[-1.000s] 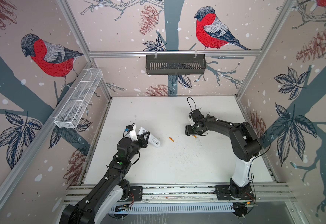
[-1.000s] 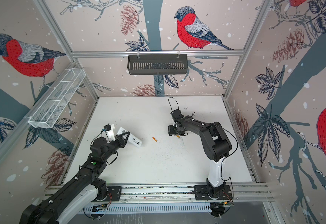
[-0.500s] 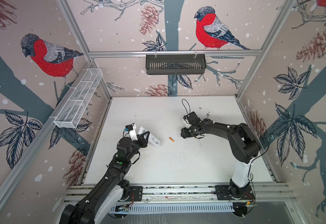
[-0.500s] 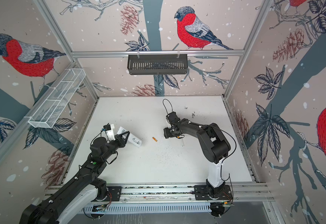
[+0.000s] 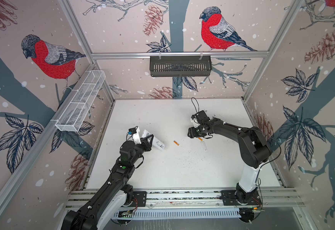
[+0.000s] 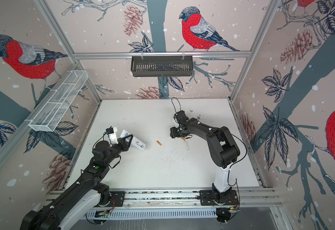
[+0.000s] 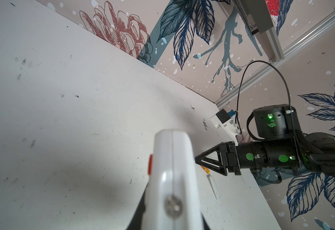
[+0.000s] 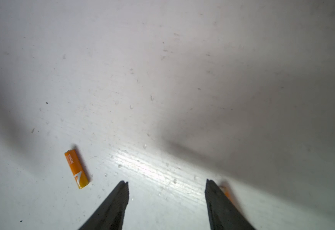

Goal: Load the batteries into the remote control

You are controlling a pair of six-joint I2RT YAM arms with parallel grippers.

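The second battery is behind one finger, outside the open gap (image 8: 228, 193), so the robot's right gripper should move back and bring its fingers around the second battery (image 5: 200, 139).
The remote control (image 5: 158, 143) (image 6: 139, 143) is a white bar with its back turned up, and my left gripper (image 5: 149, 139) (image 6: 128, 139) is shut on its middle. In the left wrist view the remote control (image 7: 172, 169) fills the space between the dark fingers. One orange battery (image 5: 176, 143) (image 6: 159, 143) (image 8: 76, 169) lies on the table between the arms. My right gripper (image 5: 191, 133) (image 6: 173, 133) (image 8: 167, 183) (image 7: 198, 159) hangs open and empty just right of it. A second battery (image 5: 200, 139) (image 6: 183, 138) (image 7: 265, 169) lies under that gripper, half hidden behind one finger (image 8: 214, 199).
A small clear flat piece (image 5: 204, 146) (image 6: 187, 146) (image 7: 212, 185) lies beside the second battery. Dark specks dot the white table (image 5: 182, 169). A black basket (image 5: 180, 65) hangs on the back wall and a white wire basket (image 5: 81, 103) on the left wall.
My right gripper has drifted a little to the left and its wrist has turned. The left arm holds the remote still. Both batteries lie where they were.
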